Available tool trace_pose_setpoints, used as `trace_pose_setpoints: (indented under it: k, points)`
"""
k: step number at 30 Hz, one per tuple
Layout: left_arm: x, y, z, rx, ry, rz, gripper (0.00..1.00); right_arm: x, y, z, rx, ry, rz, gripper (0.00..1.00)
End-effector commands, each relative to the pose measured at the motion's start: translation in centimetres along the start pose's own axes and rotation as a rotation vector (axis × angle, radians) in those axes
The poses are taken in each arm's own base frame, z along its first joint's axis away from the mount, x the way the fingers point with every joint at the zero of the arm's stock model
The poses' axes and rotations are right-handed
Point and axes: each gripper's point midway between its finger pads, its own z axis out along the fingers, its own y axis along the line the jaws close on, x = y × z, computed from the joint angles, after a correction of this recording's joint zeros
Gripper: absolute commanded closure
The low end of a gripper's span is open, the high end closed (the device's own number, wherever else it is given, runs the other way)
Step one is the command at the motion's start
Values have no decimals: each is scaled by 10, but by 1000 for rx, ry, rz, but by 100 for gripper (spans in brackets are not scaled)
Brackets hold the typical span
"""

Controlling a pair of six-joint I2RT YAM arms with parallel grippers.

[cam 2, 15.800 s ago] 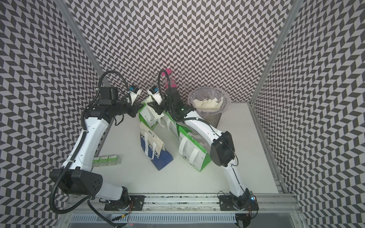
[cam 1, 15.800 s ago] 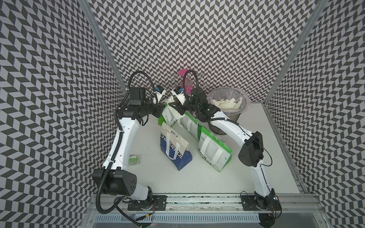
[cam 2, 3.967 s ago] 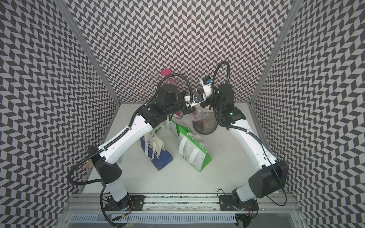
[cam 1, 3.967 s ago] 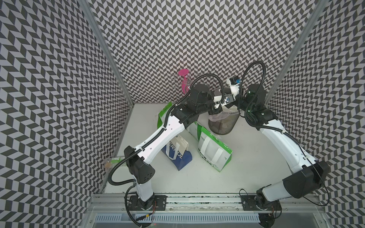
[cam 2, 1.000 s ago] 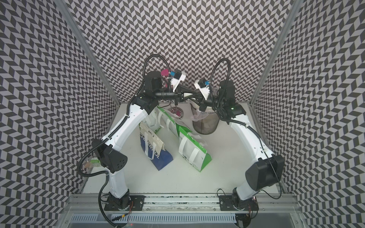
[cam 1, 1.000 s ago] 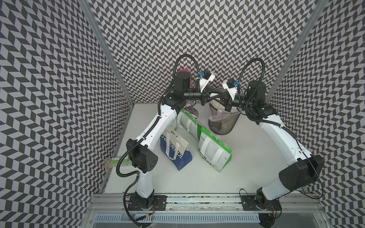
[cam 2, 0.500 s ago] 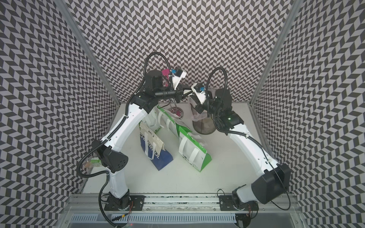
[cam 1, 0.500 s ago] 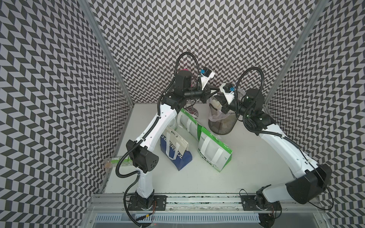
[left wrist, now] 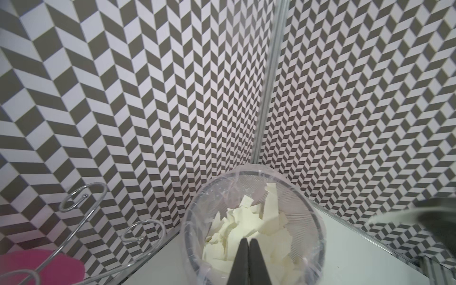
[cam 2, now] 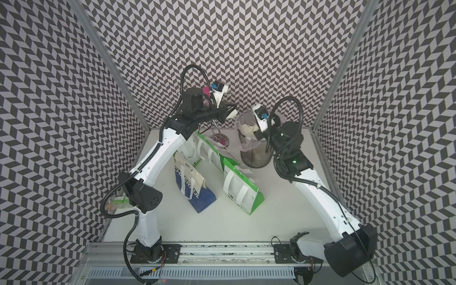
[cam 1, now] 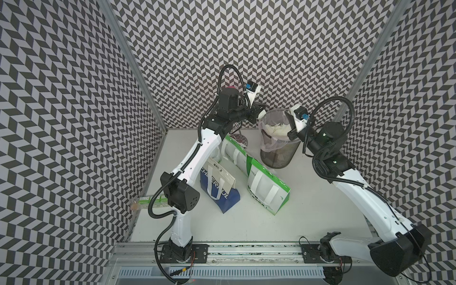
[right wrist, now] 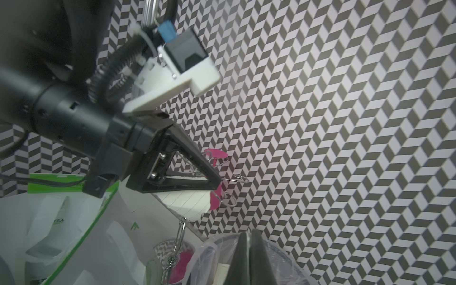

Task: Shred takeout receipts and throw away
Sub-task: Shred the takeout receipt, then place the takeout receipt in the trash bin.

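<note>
The receipt piece in my left gripper (cam 2: 232, 114) hangs next to the bin's rim, so both grippers should move over the bin's middle (cam 1: 278, 129) before they open.
A mesh bin (cam 1: 278, 155) with a clear liner stands at the back of the table, and torn cream receipt pieces (left wrist: 246, 217) are piled inside it. My left gripper (cam 1: 259, 114) hovers just left of the bin's rim. It is shut, and a lined white receipt piece (right wrist: 187, 199) hangs under its tips (right wrist: 218, 183). In the left wrist view its fingers (left wrist: 243, 256) are pressed together and hide that piece. My right gripper (cam 1: 287, 117) reaches over the bin from the right. Its fingers (right wrist: 240, 256) are shut with a thin pale paper edge pinched between them.
Three green-and-white bags (cam 1: 267, 190) (cam 1: 234, 154) and a blue-and-cream bag (cam 1: 218, 187) lie in the middle of the table. A wire stand on a pink base (cam 1: 238, 139) sits between the bags and the bin. A small green box (cam 1: 150, 198) rests by the left wall.
Over the last second my right gripper has dropped from beside the left one down over the bin. The left gripper has stayed near the bin's left rim, still shut.
</note>
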Motion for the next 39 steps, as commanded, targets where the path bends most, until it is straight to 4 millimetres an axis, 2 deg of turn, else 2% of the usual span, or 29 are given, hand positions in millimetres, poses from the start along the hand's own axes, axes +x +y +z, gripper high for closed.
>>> trace_pose_setpoints:
  k: [1,4,7,13,16,20,24,25,27,29,31,34,37,39]
  points:
    - [-11,-4,8,55,-52,-6,100,-30,-22,-13,45,-99,21,100]
    - [-16,-10,12,96,-80,-20,100,-16,-36,-11,82,-61,27,100]
    - [-12,-13,23,124,-87,-25,100,10,-45,5,52,28,66,100]
    - [-9,-31,45,197,-165,10,100,69,-30,40,-76,196,185,100]
    - [2,-29,59,218,-184,-18,98,100,-23,51,-113,278,234,100]
    - [25,-20,82,219,-136,-49,95,128,-22,58,-124,351,285,99]
    - [36,-14,93,213,-136,-36,91,144,-24,62,-118,396,312,82]
    - [36,-11,96,202,-137,-28,88,148,-26,63,-111,414,322,78]
    - [39,-8,100,200,-124,-27,68,151,-26,65,-125,435,330,61]
    - [39,-11,98,214,-129,-27,56,149,-27,66,-125,436,338,51]
    - [34,-11,96,211,-136,-23,47,146,-29,66,-125,435,339,45]
    - [17,-14,86,192,-154,10,37,133,-33,64,-124,413,335,38]
    - [-12,-15,63,147,-187,63,25,117,-40,56,-108,374,342,28]
    - [-27,-15,43,115,-183,86,22,110,-46,49,-87,358,358,22]
